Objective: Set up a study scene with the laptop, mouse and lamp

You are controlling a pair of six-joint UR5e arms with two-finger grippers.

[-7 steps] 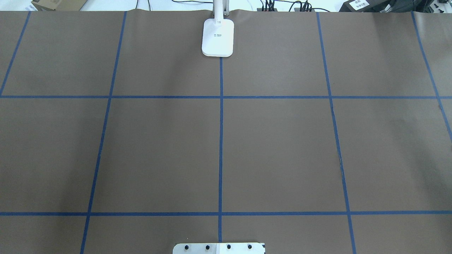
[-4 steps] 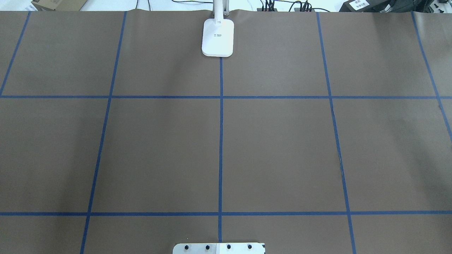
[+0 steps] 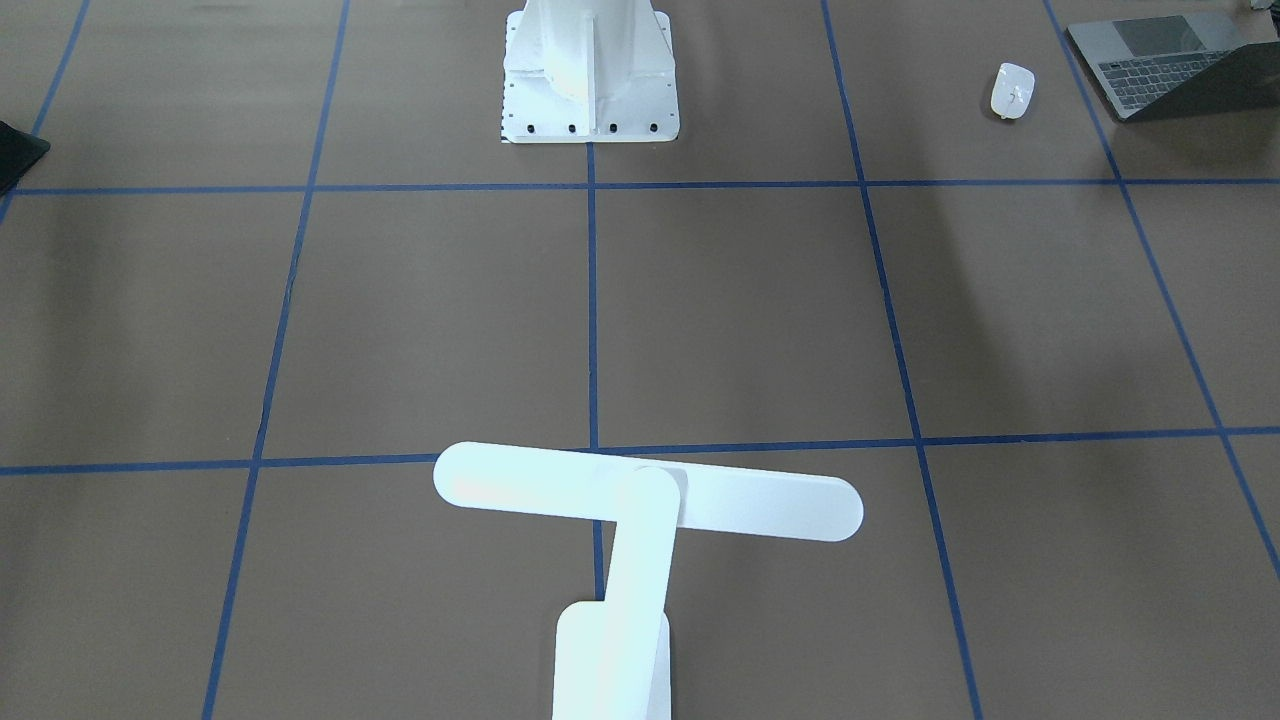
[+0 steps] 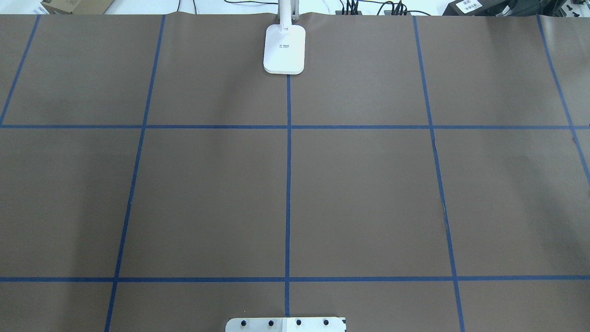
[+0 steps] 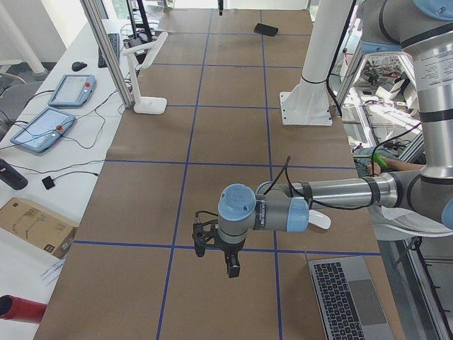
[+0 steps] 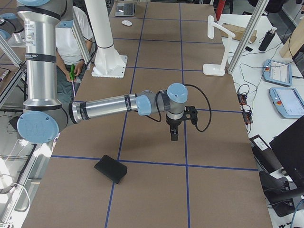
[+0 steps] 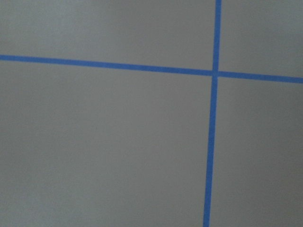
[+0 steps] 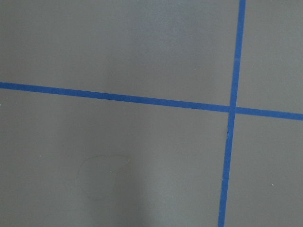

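Observation:
The laptop's lid (image 3: 1218, 84) is standing up clear of the mouse. My left gripper should keep going toward the lid's top edge (image 3: 1260, 46) until its fingers close on that edge.
The white T-shaped lamp (image 3: 648, 495) stands at the table's far middle edge; its base shows in the overhead view (image 4: 284, 48). The white mouse (image 3: 1012, 90) lies beside the open grey laptop (image 3: 1160, 60) near the robot's left end of the table. My left gripper (image 5: 232, 268) hangs over bare table a little away from the laptop (image 5: 347, 301) and the mouse (image 5: 320, 220). My right gripper (image 6: 174, 136) hangs over bare table near a black square mat (image 6: 110, 169). Both grippers show only in side views, so I cannot tell whether they are open or shut. Both wrist views show only brown table and blue tape.
The white robot pedestal (image 3: 590, 70) stands at the near middle edge. The brown table surface (image 4: 368, 193) carries a blue tape grid. A seated person (image 6: 71, 42) is behind the pedestal. Tablets and cables (image 5: 60, 99) lie on the operators' bench.

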